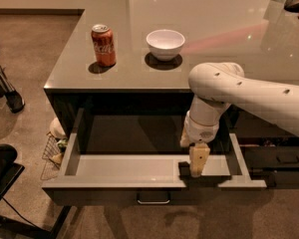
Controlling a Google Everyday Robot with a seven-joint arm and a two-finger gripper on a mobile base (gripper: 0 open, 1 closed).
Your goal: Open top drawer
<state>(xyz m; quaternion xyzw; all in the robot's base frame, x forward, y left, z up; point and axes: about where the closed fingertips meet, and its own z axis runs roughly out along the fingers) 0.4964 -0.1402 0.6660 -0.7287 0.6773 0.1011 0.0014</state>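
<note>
My gripper should close its spread fingers and push the drawer's front out from inside, because the fingers hang behind the drawer's front edge, away from the drawer's handle.
The top drawer stands pulled far out from under the grey counter. Its shallow pale grey inside is in view, and its small bar handle sits at the centre of the dark front. My gripper hangs from the white arm and points down over the right part of the drawer. It is just behind the front edge, to the right of the handle. The wrist hides part of the drawer's inside.
A red soda can and a white bowl stand on the counter top. A narrower drawer with its own handle is at the right. A wire basket and a black chair are on the floor at the left.
</note>
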